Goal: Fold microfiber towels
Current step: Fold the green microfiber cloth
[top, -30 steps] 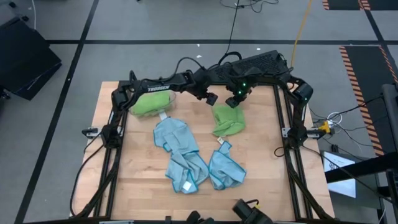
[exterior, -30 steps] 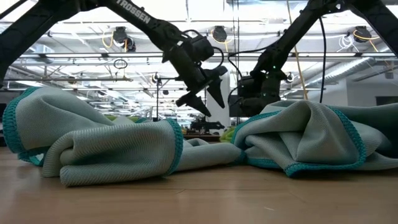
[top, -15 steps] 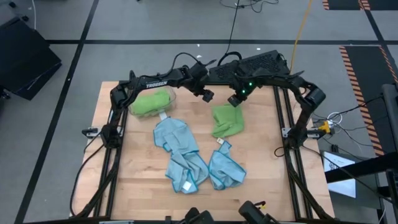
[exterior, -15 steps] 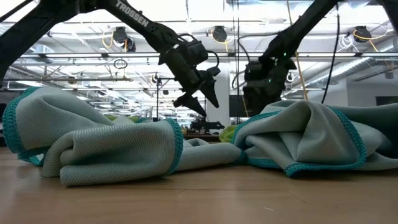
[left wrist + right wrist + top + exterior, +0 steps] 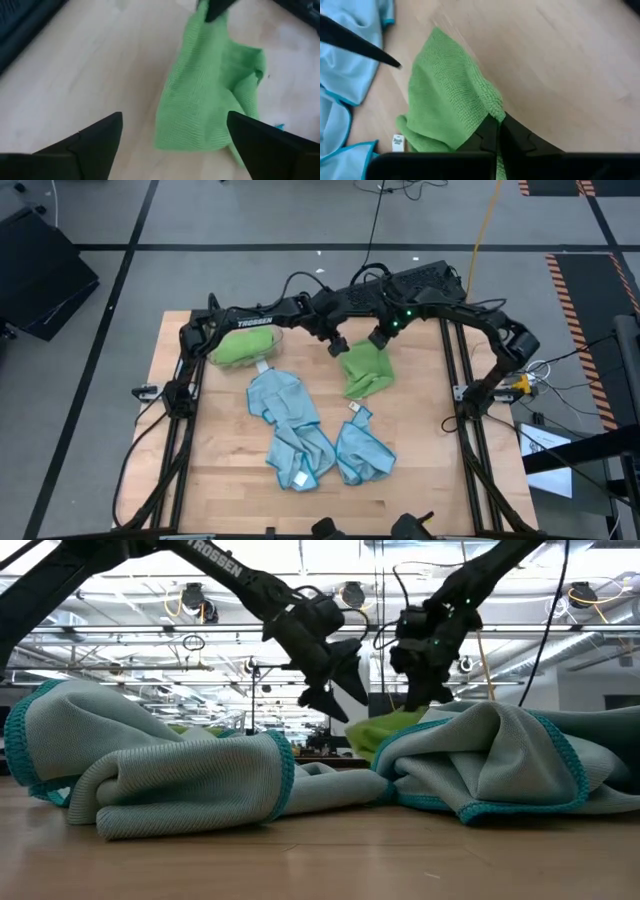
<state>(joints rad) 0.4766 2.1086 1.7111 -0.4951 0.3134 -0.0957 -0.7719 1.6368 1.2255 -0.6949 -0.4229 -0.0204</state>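
Observation:
The green towel's near edge point(image 5: 367, 369) is reached only by the blue towel's small white tag point(image 5: 354, 407), so the green towel will come away by itself when the robot lifts it.
A lime green microfiber towel point(image 5: 365, 375) lies crumpled at the table's far middle, also shown in the right wrist view point(image 5: 440, 100). My right gripper point(image 5: 380, 340) is shut on its far end. My left gripper point(image 5: 337, 346) hangs open just left of the towel, and the cloth shows between its fingers point(image 5: 172, 130) but apart from them. Two light blue towels point(image 5: 285, 415) point(image 5: 362, 450) lie crumpled near the table's middle. Another green towel point(image 5: 243, 345) sits in the clear bin at the far left. My right gripper pinches the green towel's far edge point(image 5: 487, 114) between its two shut fingers, coming slanting down from the table's far right. The cloth is bunched at the grip; one layer or several, I cannot tell. The towel hangs slack below the fingers, and its near end point(image 5: 362, 388) rests on the table.
The clear plastic bin point(image 5: 272, 338) stands at the far left under my left arm. In the low view, the blue towels point(image 5: 180, 775) point(image 5: 500, 760) fill the foreground. Bare wood lies along the table's left, right and near edges.
My right gripper has risen with the green towel's far edge. That end is lifted off the table and the cloth is drawn up into a taller shape, while its near end stays down. My left gripper has rolled at the wrist and stayed beside the towel.

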